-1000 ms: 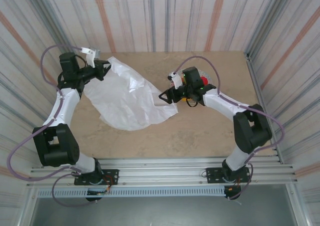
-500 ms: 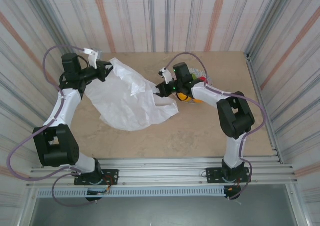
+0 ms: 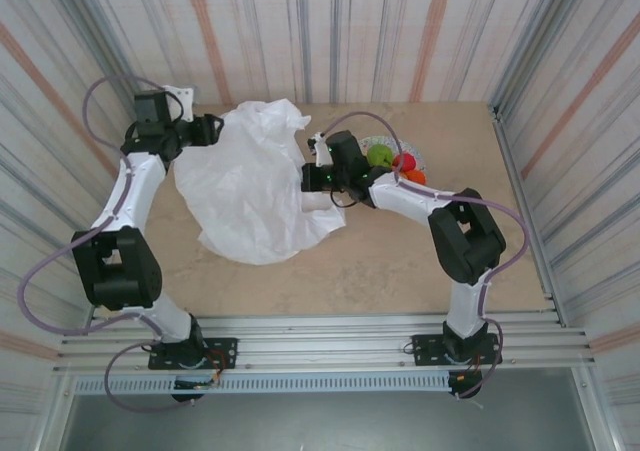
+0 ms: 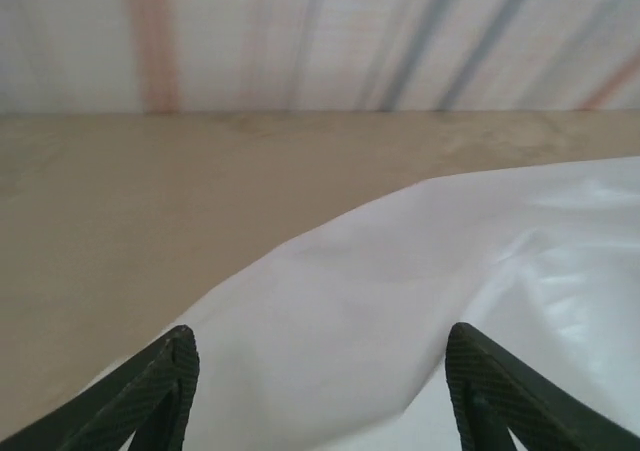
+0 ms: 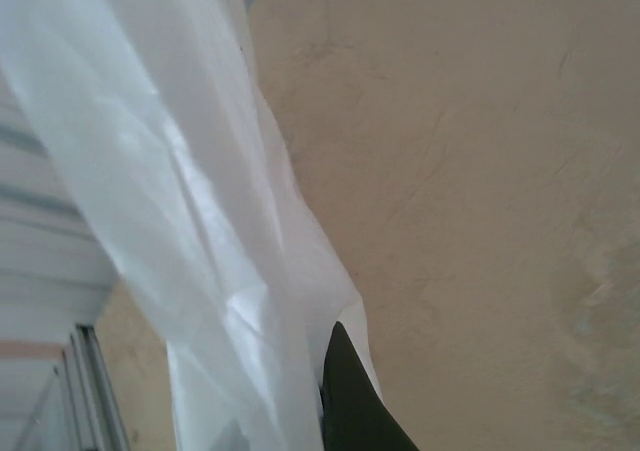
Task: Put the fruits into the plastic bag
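Note:
The plastic bag (image 3: 240, 196) hangs loosely and only my right gripper is on its edge. So my left gripper should grab the film (image 3: 291, 177) there and pull the bag open.
The white plastic bag (image 3: 255, 186) lies spread over the left middle of the table, its top bunched up at the back. My left gripper (image 3: 207, 129) is at the bag's upper left corner, open, and the film (image 4: 400, 301) runs loose between its fingers (image 4: 165, 386). My right gripper (image 3: 308, 178) is shut on the bag's right edge (image 5: 210, 231), pinched beside its dark finger (image 5: 350, 406). The fruits sit on the plate behind the right arm: a green apple (image 3: 379, 155), a red one (image 3: 403, 161) and an orange one (image 3: 415, 177); others are hidden.
The round speckled plate (image 3: 412, 149) stands right of centre at the back. Striped walls close in the table on three sides. Bare tabletop (image 3: 380, 261) stretches in front of the bag and the plate.
The left gripper opened and let go of the bag's corner. The right gripper moved slightly left and shut on the bag's right edge. The bag's top rose and bunched.

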